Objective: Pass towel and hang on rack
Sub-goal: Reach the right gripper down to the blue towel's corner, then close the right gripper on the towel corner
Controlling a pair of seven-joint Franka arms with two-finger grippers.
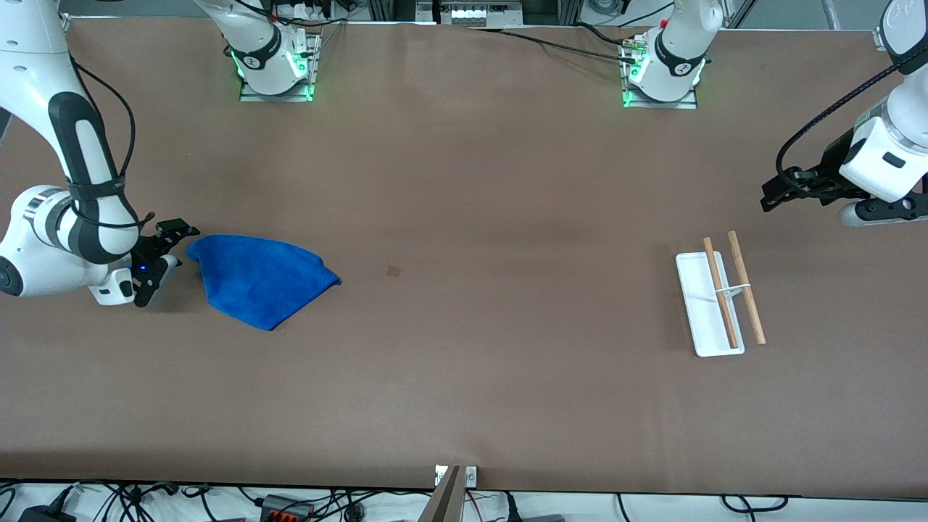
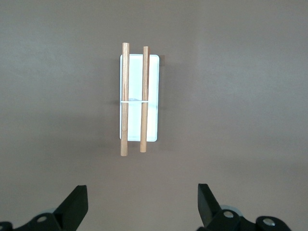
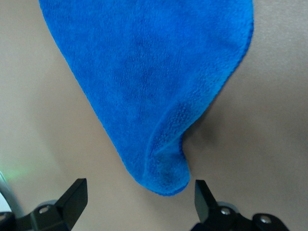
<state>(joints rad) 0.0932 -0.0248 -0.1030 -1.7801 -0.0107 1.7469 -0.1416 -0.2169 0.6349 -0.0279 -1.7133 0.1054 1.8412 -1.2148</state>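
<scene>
I expect the blue towel (image 1: 262,281) to droop into a narrow, closed drape when I lift it by the rounded corner (image 3: 166,166), because that corner buckles into a soft fold.
The bright blue towel (image 1: 257,279) lies crumpled flat on the table toward the right arm's end. My right gripper (image 1: 165,259) is low beside the towel's rounded corner, open and empty. In the right wrist view that corner of the towel (image 3: 154,72) lies just ahead of the open right gripper (image 3: 139,204), between the lines of its fingers but not touched. The rack (image 1: 697,304), with its two wooden rods (image 1: 747,286), stands toward the left arm's end. My left gripper (image 1: 777,190) hovers open and empty above the table near the rack. The left wrist view shows the rack (image 2: 151,96) ahead of the left gripper (image 2: 142,207).
A small brown square mark (image 1: 394,271) lies on the table between towel and rack. The two arm bases (image 1: 275,65) (image 1: 663,69) stand along the table edge farthest from the front camera. Cables hang below the near edge.
</scene>
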